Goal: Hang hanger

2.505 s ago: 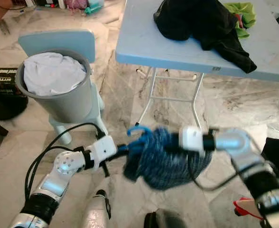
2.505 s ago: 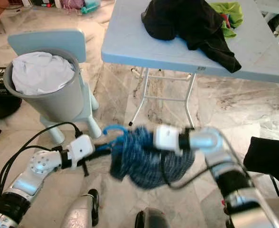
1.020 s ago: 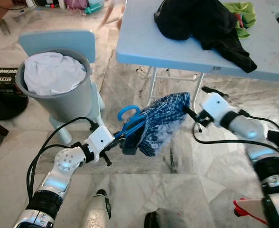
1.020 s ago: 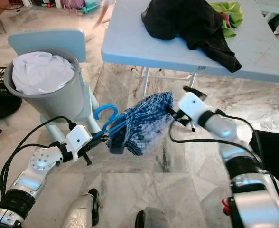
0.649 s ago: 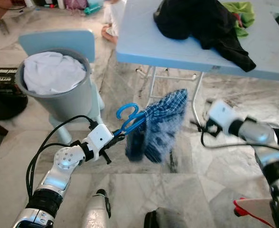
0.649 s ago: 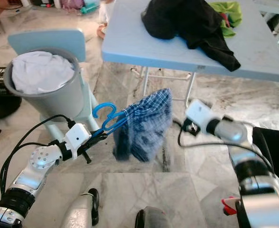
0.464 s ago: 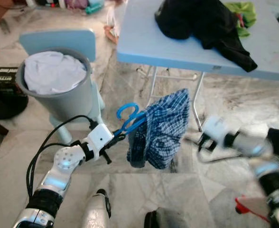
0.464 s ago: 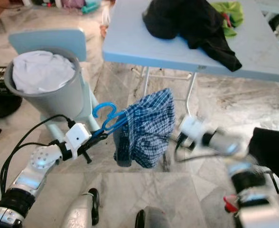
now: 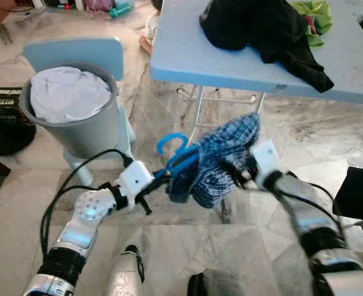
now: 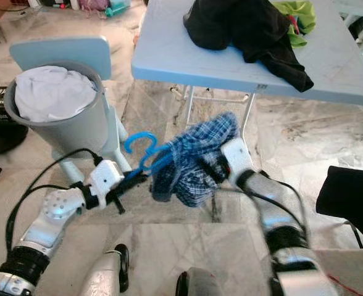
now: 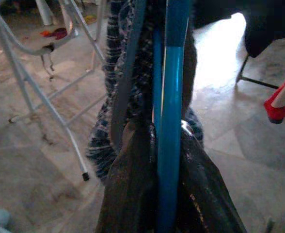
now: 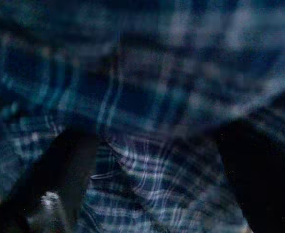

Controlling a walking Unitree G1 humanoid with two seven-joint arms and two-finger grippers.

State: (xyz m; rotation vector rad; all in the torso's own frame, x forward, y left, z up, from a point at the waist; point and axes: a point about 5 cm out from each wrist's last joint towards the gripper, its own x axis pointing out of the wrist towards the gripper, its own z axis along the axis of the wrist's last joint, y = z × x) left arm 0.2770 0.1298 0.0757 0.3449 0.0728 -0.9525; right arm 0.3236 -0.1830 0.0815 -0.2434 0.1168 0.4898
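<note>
The blue plaid garment [image 9: 217, 161] will slide off when I pull with my right gripper, because the hanger's hook and near arm [image 9: 180, 161] already stick out.
A blue plastic hanger [image 9: 171, 148] carries a bunched blue plaid garment [image 9: 221, 161], held low over the marble floor in front of the table. My left gripper [image 9: 158, 183] is shut on the hanger's bar. In the left wrist view, the blue hanger [image 11: 170, 111] runs between the dark fingers [image 11: 128, 194], with the plaid cloth hanging beyond. My right gripper [image 9: 240, 174] is pushed into the garment from the right side. In the right wrist view its fingers [image 12: 67, 165] stand apart against the plaid cloth [image 12: 147, 97].
A grey bin of white laundry [image 9: 70, 98] sits on a light blue chair [image 9: 76, 52] at the left. A light blue folding table [image 9: 187, 61] behind holds a black garment [image 9: 262, 31] and a green cloth [image 9: 314, 15]. A black object [image 9: 357, 197] stands at the right.
My right gripper, which had let go of the cloth and swung out to the right, has come back and now presses into the garment. The left gripper still holds the hanger, slightly further right.
</note>
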